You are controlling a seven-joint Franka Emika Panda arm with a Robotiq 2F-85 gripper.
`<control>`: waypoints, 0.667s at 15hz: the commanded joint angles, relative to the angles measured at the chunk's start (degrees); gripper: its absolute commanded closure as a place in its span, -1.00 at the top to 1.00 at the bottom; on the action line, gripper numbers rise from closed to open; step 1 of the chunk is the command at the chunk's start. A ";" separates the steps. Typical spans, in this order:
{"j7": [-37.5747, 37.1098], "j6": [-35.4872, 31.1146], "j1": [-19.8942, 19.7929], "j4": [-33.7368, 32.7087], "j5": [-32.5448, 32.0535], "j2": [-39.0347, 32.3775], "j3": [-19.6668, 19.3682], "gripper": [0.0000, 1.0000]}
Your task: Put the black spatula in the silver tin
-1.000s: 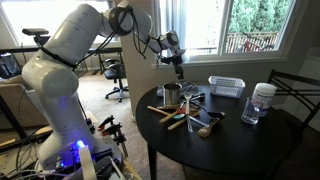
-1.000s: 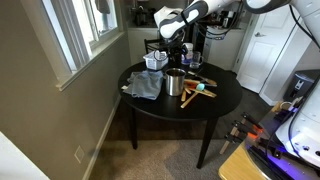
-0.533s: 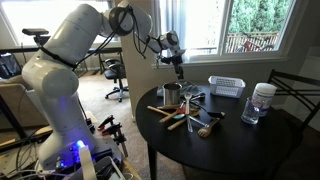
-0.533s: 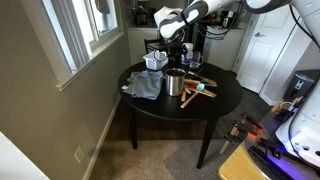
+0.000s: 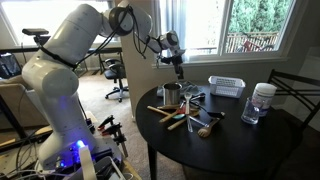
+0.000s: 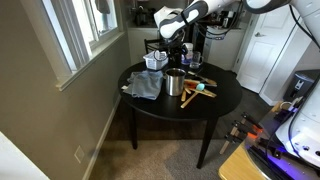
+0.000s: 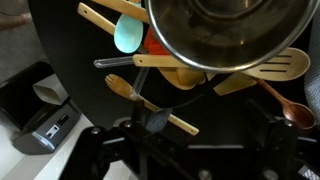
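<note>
The silver tin's rim (image 7: pixel 232 62) is too close to my hanging open gripper, so next I swing away from the tin and lower over the black spatula's handle (image 7: pixel 191 102).
The silver tin (image 5: pixel 171 95) stands upright on the round black table (image 5: pixel 250 140); it also shows in the other exterior view (image 6: pixel 175 83) and fills the top of the wrist view (image 7: pixel 225 40). The black spatula (image 7: pixel 157 118) lies on the table among the utensils, its flat head across a wooden fork. My gripper (image 5: pixel 178 64) hangs well above the tin and the utensil pile, also seen in an exterior view (image 6: pixel 175 50). In the wrist view my gripper (image 7: pixel 185 152) looks open and empty, dark against the dark table.
Wooden spoons (image 7: pixel 265 75), a teal-headed spatula (image 7: pixel 127 35) and an orange-handled utensil (image 5: pixel 188 122) lie beside the tin. A white slatted basket (image 5: pixel 226 87), a lidded white tub (image 5: pixel 262 100) and a grey cloth (image 6: pixel 145 85) are also on the table.
</note>
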State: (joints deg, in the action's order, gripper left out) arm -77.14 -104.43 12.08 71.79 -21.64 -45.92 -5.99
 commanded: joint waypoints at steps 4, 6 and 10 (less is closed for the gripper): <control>3.01 -5.83 -2.29 1.95 4.76 2.95 1.60 1.00; 4.40 -9.56 -3.90 3.04 8.74 4.20 2.66 1.00; 7.04 -12.20 -5.75 2.86 14.29 4.54 2.73 1.00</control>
State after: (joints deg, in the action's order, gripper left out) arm -73.05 -114.42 8.16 71.67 -11.02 -43.72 -3.98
